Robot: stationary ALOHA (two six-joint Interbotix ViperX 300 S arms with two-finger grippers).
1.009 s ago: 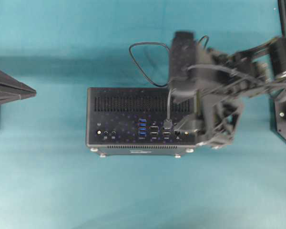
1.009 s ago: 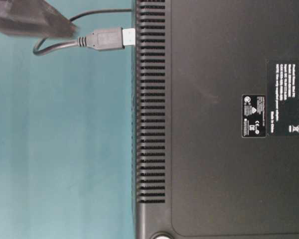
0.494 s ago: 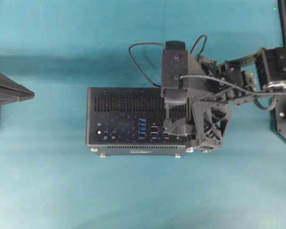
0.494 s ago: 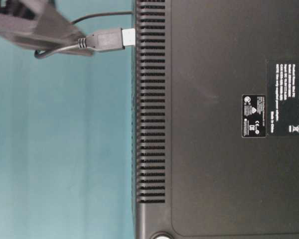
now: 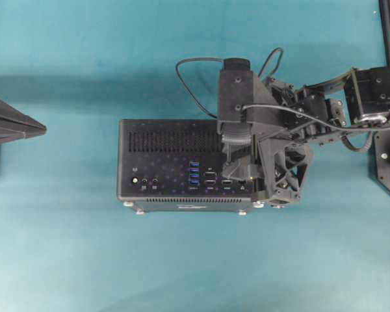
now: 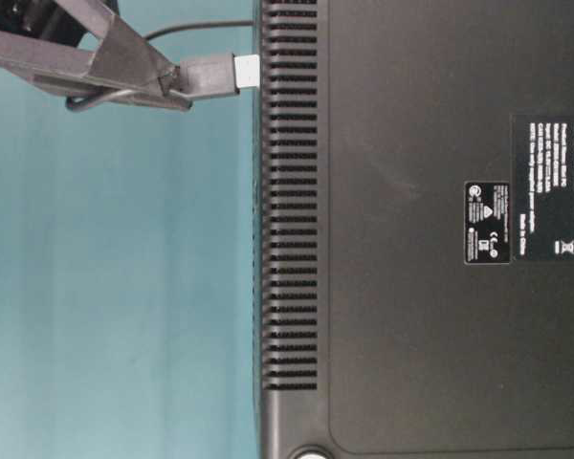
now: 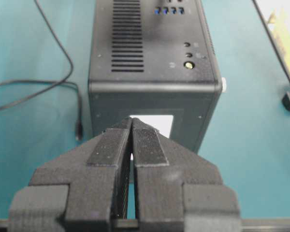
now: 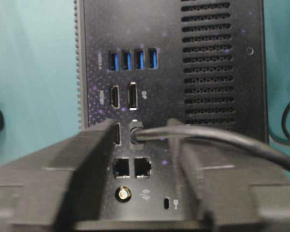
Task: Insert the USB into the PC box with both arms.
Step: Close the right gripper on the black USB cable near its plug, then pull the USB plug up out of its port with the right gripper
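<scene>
My gripper will lift the black plug (image 8: pixel 137 136) free of the box, since silver (image 8: pixel 134 121) shows beside the plug at a socket off the blue ports.
The black PC box (image 5: pixel 169 159) lies port face up in the middle of the teal table. The USB plug (image 6: pixel 210 76) stands on that face, its silver tip at a port near the right end. Its thin cable (image 5: pixel 185 88) loops away behind the box. My right gripper (image 8: pixel 144 128) is down over the plug. Its fingers (image 8: pixel 89 154) stand on either side of the plug (image 8: pixel 137 133) with gaps left, so it is open. My left gripper (image 7: pixel 132 123) is shut on nothing, level with the box's left end (image 7: pixel 154 104) and a short way off it (image 5: pixel 42 127).
Blue ports (image 8: pixel 133 60) and several other sockets lie just left of the plug on the box's face. A loose length of cable (image 7: pixel 53 72) lies on the table beside the box. The right arm's base (image 5: pixel 387 162) stands at the right edge.
The right gripper has swung left and come down until its fingers straddle the plug, and its jaws have narrowed. The plug, box and left gripper have stayed put.
</scene>
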